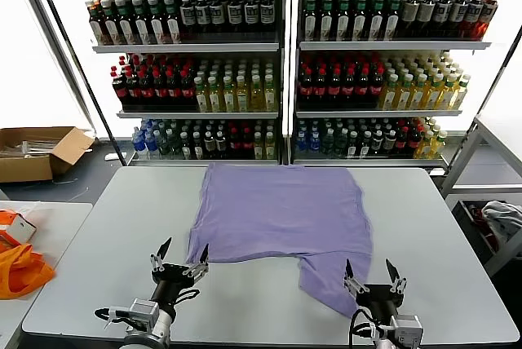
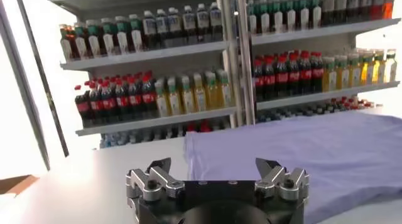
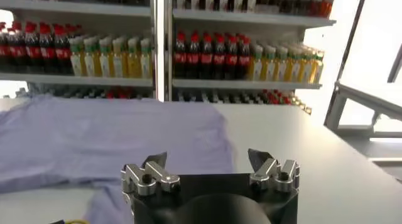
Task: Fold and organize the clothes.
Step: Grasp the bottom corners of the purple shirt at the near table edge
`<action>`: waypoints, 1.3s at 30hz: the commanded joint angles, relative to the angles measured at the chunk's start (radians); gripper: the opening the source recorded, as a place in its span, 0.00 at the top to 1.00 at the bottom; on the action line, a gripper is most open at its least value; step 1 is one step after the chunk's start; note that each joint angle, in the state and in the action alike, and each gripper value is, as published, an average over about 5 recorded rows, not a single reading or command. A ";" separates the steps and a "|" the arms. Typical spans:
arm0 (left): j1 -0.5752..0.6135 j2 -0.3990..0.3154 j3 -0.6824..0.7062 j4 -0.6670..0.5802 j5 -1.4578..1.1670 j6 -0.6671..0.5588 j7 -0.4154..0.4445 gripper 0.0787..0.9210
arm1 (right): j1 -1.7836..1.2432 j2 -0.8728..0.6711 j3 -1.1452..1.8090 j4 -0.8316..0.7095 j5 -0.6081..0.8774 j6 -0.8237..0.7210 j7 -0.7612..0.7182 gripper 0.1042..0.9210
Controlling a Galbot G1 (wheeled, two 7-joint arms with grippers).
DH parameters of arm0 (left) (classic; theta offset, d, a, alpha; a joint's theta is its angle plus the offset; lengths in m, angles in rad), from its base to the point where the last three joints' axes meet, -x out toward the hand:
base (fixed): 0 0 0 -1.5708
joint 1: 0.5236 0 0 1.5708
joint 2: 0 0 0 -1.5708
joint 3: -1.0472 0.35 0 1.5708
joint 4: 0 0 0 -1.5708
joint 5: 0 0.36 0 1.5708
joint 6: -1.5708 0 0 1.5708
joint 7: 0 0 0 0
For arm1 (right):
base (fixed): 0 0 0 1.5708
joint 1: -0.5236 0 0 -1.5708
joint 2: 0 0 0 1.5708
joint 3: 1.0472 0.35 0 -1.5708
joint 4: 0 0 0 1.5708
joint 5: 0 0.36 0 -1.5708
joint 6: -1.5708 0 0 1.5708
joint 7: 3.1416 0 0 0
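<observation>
My open right gripper should keep moving down, since the lavender T-shirt's flap lies spread toward it, until the fingers straddle its near tip, then close.
A lavender T-shirt lies partly folded on the grey table, with a flap of it hanging toward the front right. My left gripper is open and empty at the table's front, just in front of the shirt's near left corner. My right gripper is open and empty at the front right, just over the near flap. The shirt also shows in the left wrist view and in the right wrist view. No print or label shows.
Shelves of bottled drinks stand behind the table. A second table at the left holds an orange bag. A cardboard box sits on the floor at the left. A metal rack stands at the right.
</observation>
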 commanded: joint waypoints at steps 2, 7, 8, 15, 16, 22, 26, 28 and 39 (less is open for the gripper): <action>-0.070 0.020 0.005 0.088 -0.037 0.058 0.002 0.12 | -0.026 -0.002 -0.026 0.010 0.028 -0.031 0.029 0.12; -0.089 0.034 -0.006 0.121 -0.043 0.075 0.001 0.12 | -0.029 0.006 -0.042 0.010 0.027 -0.036 0.032 0.12; -0.092 0.037 -0.009 0.125 -0.048 0.077 0.001 0.12 | -0.030 0.008 -0.045 0.010 0.027 -0.038 0.033 0.12; -0.118 0.050 -0.022 0.162 -0.093 0.087 0.001 0.12 | -0.032 0.014 -0.046 0.002 0.030 -0.053 0.035 0.12; -0.121 0.051 -0.022 0.165 -0.096 0.087 0.001 0.12 | -0.032 0.015 -0.046 0.000 0.030 -0.053 0.035 0.12; -0.130 0.051 -0.017 0.184 -0.109 0.088 0.001 0.12 | -0.024 0.031 -0.053 -0.015 0.025 -0.055 0.036 0.12; -0.130 0.050 -0.015 0.191 -0.119 0.088 0.002 0.12 | -0.025 0.034 -0.058 -0.023 0.023 -0.057 0.039 0.12; -0.130 0.050 -0.016 0.191 -0.120 0.088 0.002 0.12 | -0.024 0.033 -0.059 -0.027 0.024 -0.057 0.039 0.12; -0.109 0.046 -0.004 0.177 -0.128 0.091 0.001 0.12 | -0.028 0.034 -0.062 -0.046 0.014 -0.050 0.040 0.12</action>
